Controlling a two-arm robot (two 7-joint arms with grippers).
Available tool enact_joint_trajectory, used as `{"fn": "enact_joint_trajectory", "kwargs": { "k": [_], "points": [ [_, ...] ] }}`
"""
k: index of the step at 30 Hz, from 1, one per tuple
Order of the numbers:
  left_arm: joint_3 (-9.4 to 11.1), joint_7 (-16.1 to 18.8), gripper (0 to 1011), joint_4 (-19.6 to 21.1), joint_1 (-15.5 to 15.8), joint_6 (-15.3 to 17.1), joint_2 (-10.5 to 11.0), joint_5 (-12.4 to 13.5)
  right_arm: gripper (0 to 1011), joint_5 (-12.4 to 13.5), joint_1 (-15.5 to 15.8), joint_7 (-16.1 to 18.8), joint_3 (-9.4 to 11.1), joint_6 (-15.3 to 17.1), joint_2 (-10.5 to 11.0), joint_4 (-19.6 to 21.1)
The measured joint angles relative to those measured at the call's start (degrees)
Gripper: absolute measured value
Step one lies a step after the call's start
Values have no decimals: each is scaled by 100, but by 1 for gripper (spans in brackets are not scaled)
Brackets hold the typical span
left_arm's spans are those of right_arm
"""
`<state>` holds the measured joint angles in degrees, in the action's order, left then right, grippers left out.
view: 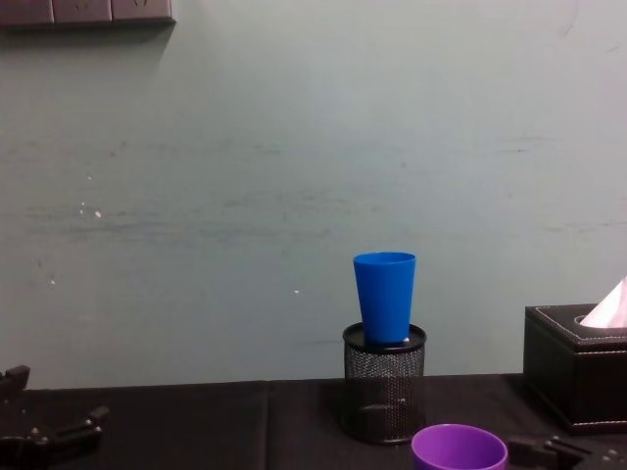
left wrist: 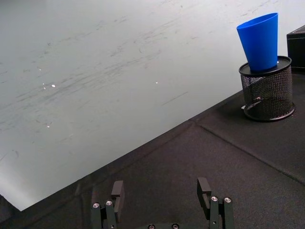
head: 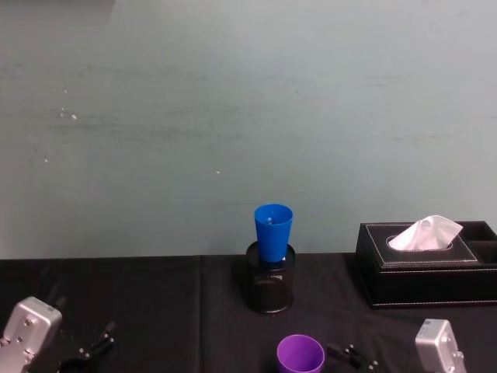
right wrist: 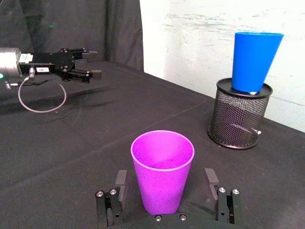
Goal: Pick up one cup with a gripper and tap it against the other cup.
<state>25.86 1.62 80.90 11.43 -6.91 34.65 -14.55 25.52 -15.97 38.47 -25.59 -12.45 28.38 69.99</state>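
The blue cup will keep standing on the pen holder when the robot taps it, because a white bit [view: 406,340] shows under the blue cup's base [view: 385,297].
The purple cup [right wrist: 162,170] stands upright on the black table near its front edge, also seen in the head view [head: 300,355] and chest view [view: 458,448]. My right gripper [right wrist: 166,180] is open around it, one finger on each side with a gap to the cup wall. The blue cup [head: 273,231] stands upright on top of an upturned black mesh pen holder [head: 270,286] farther back, seen too from the right wrist [right wrist: 253,59]. My left gripper [left wrist: 160,191] is open and empty, low at the front left [head: 97,346], far from both cups.
A black tissue box [head: 423,268] with a white tissue stands at the back right, beside the pen holder. A pale wall runs behind the table. Black cloth [head: 155,311] covers the table between the two arms.
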Motion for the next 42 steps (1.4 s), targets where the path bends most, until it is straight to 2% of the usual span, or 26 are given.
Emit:
{"fn": "enact_joint_trajectory", "kwargs": {
  "k": [11, 22, 32, 42],
  "points": [
    [0, 0, 1000, 0, 0, 0, 0, 0, 1000, -66, -296, 168, -48, -38, -284, -358],
    [0, 0, 1000, 0, 0, 0, 0, 0, 1000, -130, -521, 238, -106, -68, -470, -669],
    [-1, 0, 1000, 0, 0, 0, 0, 0, 1000, -145, -611, 290, -122, -123, -593, -860],
    [0, 0, 1000, 0, 0, 0, 0, 0, 1000, -159, -618, 289, -124, -148, -613, -890]
  ]
}}
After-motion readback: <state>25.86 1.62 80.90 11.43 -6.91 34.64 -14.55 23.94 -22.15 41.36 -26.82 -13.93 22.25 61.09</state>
